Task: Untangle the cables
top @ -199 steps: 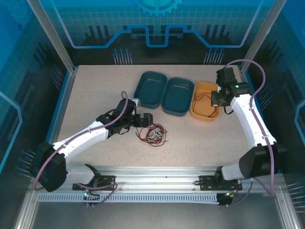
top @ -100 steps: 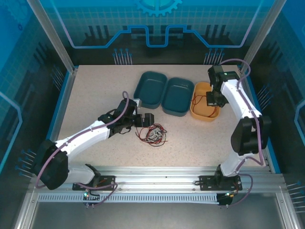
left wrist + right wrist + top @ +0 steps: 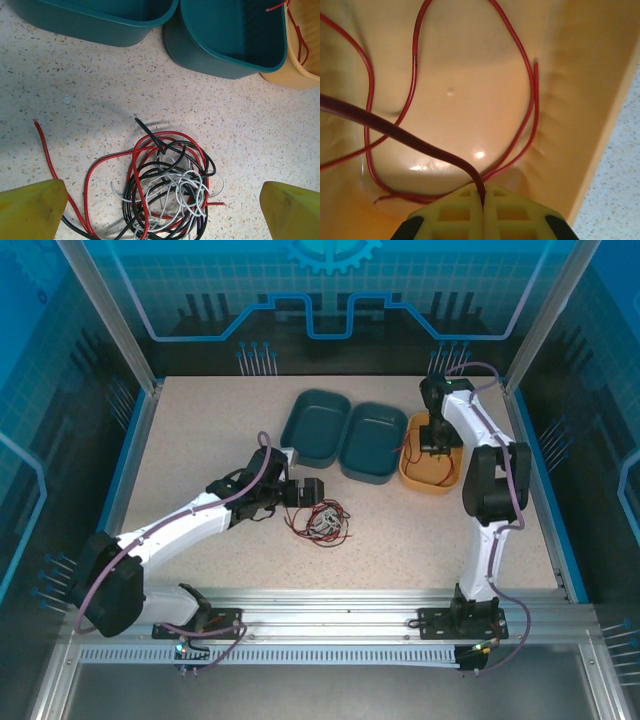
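Observation:
The red cable's held end (image 3: 478, 182) is inside the yellow tray's sides, so the robot's right gripper keeps going toward the middle of the tray's bottom (image 3: 431, 466) and lets it go there.
A tangle of red, black and white cables (image 3: 167, 192) lies on the speckled table (image 3: 200, 440), seen from above as a small knot of cables (image 3: 322, 522). My left gripper (image 3: 162, 222) hovers just over its far left edge, open wide, yellow fingers (image 3: 30, 210) on either side and nothing held. A separate red cable (image 3: 415, 75) loops inside the yellow tray (image 3: 570, 75). My right gripper (image 3: 482, 200) is shut on one strand of it, low inside that tray. From above, the right gripper (image 3: 432, 445) sits over the yellow tray (image 3: 425, 485).
Two empty teal trays (image 3: 315, 425) (image 3: 373, 440) stand side by side left of the yellow one, just beyond the tangle. The teal trays (image 3: 235, 35) are close ahead of the left gripper. The right arm folds upright along the table's right side.
The right arm has swung in from the right and folded up, carrying its gripper left and down into the yellow tray. The left arm and the tangle have not moved.

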Robot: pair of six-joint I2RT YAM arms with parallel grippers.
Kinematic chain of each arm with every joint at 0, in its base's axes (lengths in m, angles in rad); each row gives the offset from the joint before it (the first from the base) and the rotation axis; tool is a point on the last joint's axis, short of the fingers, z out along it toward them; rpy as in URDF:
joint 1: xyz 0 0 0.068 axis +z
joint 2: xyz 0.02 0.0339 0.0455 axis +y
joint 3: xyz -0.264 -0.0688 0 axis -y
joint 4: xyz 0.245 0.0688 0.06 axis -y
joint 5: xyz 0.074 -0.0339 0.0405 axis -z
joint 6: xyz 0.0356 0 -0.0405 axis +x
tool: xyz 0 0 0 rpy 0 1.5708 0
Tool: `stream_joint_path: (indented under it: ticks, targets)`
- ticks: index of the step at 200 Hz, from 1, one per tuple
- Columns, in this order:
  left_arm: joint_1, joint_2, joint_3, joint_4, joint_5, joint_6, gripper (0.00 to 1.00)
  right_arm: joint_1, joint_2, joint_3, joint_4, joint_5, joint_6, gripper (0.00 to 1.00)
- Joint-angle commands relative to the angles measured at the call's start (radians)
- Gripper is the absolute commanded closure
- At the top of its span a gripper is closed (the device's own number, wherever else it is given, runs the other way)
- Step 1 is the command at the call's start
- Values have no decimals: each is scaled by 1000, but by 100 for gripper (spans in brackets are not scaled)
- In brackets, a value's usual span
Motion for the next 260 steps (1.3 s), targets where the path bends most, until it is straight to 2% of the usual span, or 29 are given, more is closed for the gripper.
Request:
stream_joint_path:
  ticks: [1,58,71,93,121,187,232,260]
  targets:
    - [8,6,-19,13,22,-13,1,-7,48,35,-19,-29,42,100]
    - [8,12,-24,24,30,-18,1,-7,88,-18,70,-28,51,100]
    - [8,15,-23,26,31,-17,1,-10,97,-30,86,-27,50,93]
    - [8,20,-22,31,35,-19,1,-18,107,-41,103,-9,52,89]
    - [8,21,-24,32,40,-20,1,-32,89,-63,119,-5,48,79]
    - [8,35,-20,41,47,-30,1,-44,-41,-120,121,-2,32,64]
    - [8,35,-10,34,41,-27,1,-36,-198,-184,125,-17,34,64]
    - [9,28,-6,25,24,-24,1,8,-339,-262,180,-16,60,62]
